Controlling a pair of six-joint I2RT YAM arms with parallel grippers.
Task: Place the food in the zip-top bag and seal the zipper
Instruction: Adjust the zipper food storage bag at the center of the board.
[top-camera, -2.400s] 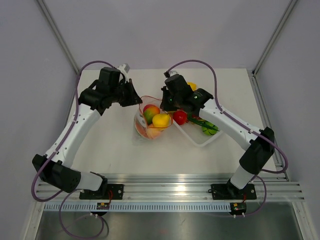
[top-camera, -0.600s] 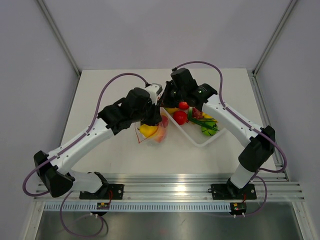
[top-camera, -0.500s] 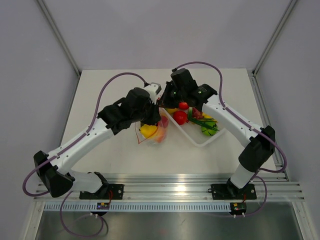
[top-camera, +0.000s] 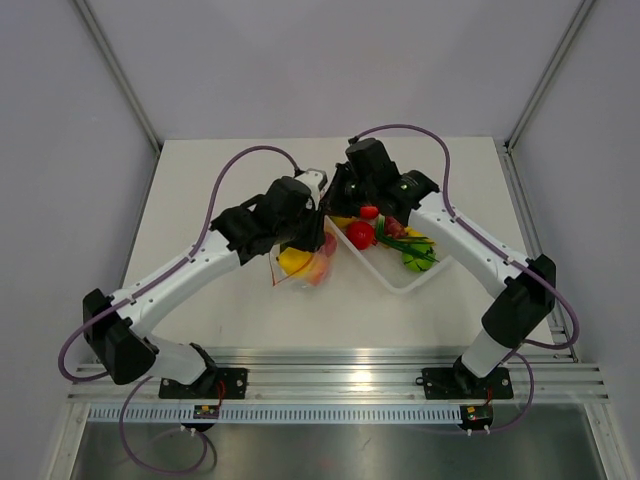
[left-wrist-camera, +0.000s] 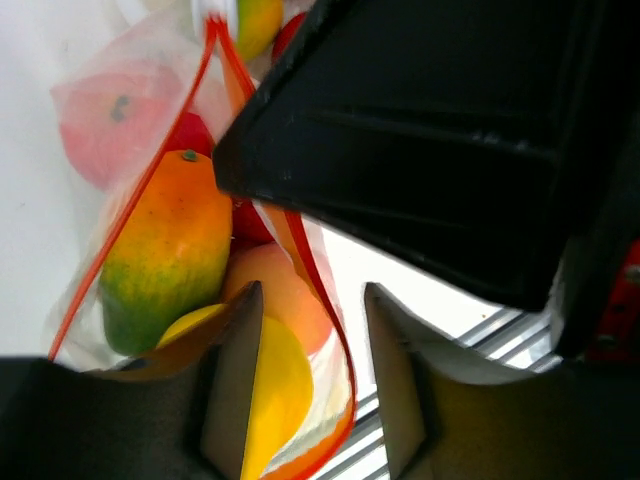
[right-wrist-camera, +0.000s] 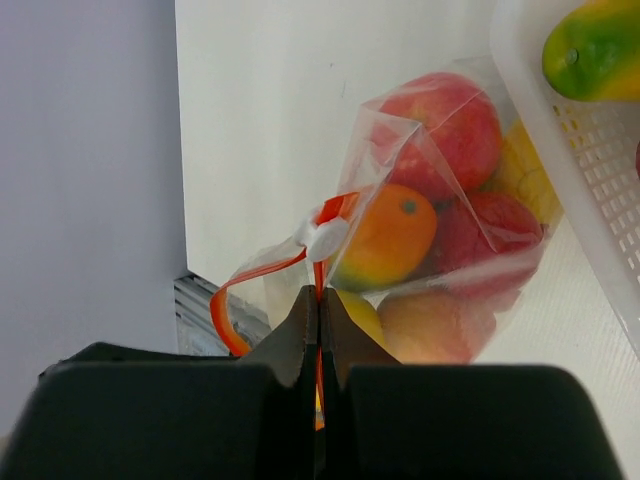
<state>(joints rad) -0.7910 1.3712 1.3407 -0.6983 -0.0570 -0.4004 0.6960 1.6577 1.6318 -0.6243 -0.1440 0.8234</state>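
Note:
The bag's opening gapes (left-wrist-camera: 275, 390) above the yellow fruit, and both grippers are crowded together at the zipper's slider end. My left gripper should therefore move back and grab the opening's opposite end (top-camera: 273, 282).
The zip-top bag (top-camera: 306, 266) lies mid-table, holding a mango (left-wrist-camera: 165, 250), a yellow fruit (left-wrist-camera: 268, 385) and red fruits (right-wrist-camera: 450, 135). My right gripper (right-wrist-camera: 320, 300) is shut on the orange-red zipper (right-wrist-camera: 268, 268) just below its white slider (right-wrist-camera: 326, 238); in the top view it (top-camera: 331, 212) sits at the bag's far end. My left gripper (left-wrist-camera: 310, 380) is open, its fingers either side of the zipper strip (left-wrist-camera: 339, 354) without touching it; in the top view it (top-camera: 307, 243) is over the bag. More food, a red tomato (top-camera: 360, 234) and green pieces (top-camera: 415, 260), lies in the tray.
The white rectangular tray (top-camera: 396, 286) stands right of the bag, its perforated wall (right-wrist-camera: 600, 160) close beside the bag. A mango (right-wrist-camera: 600, 50) lies in it. The two wrists are very close together above the bag. A metal rail runs along the table's near edge.
My left arm has swung from the bag's left edge to over the bag. The bag's mouth has been drawn narrow. In the last half second the left arm has shifted slightly right.

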